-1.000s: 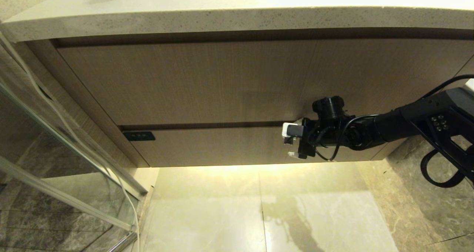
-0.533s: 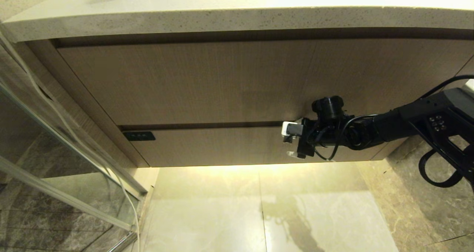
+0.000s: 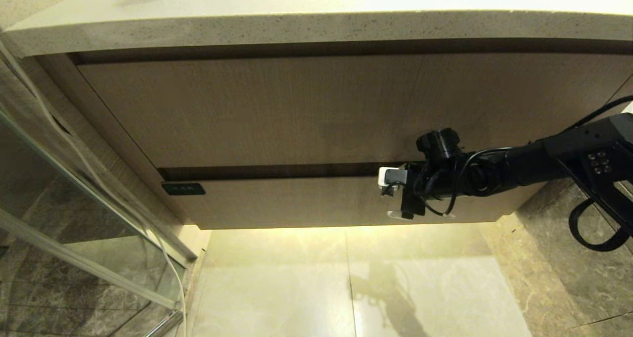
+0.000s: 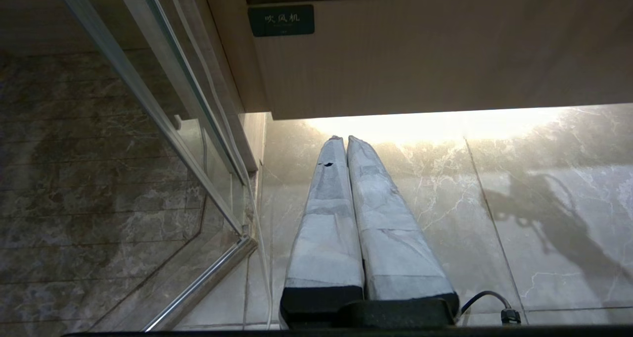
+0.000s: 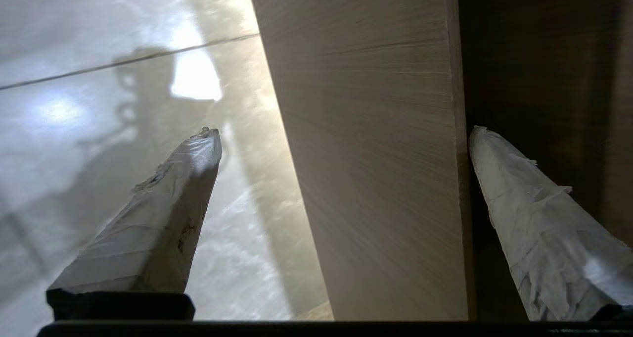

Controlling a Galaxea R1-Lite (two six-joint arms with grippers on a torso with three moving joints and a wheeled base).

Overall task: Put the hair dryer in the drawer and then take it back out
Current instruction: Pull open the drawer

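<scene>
I should now pull the drawer front (image 3: 359, 201) until the inside of the drawer shows, because the end of one finger of my right gripper is in the dark gap (image 5: 475, 102) behind the drawer's top edge.
The drawer (image 3: 296, 201) is the low wood-grain front under the vanity, with a dark label (image 3: 183, 189) at its left end and a dark gap along its top. My right gripper (image 3: 393, 196) is at the front's right part, open wide and straddling it. In the right wrist view the drawer front (image 5: 376, 154) runs between the fingers: one fingertip (image 5: 477, 134) is in the dark gap behind its top edge, the other fingertip (image 5: 207, 139) hangs free over the floor. My left gripper (image 4: 344, 139) is shut and empty above the floor below the drawer (image 4: 445, 60). The hair dryer is out of view.
A taller wood-grain panel (image 3: 296, 109) sits above the drawer under a speckled stone countertop (image 3: 316, 20). A glass shower door with a metal frame (image 3: 89, 272) stands at the left, with a white cord (image 3: 165, 263) hanging beside it. Marble floor tiles (image 3: 346, 287) lie below.
The drawer front has come out a little toward me: the gap above it is wider and its lower edge and label sit lower. The right gripper moved with it.
</scene>
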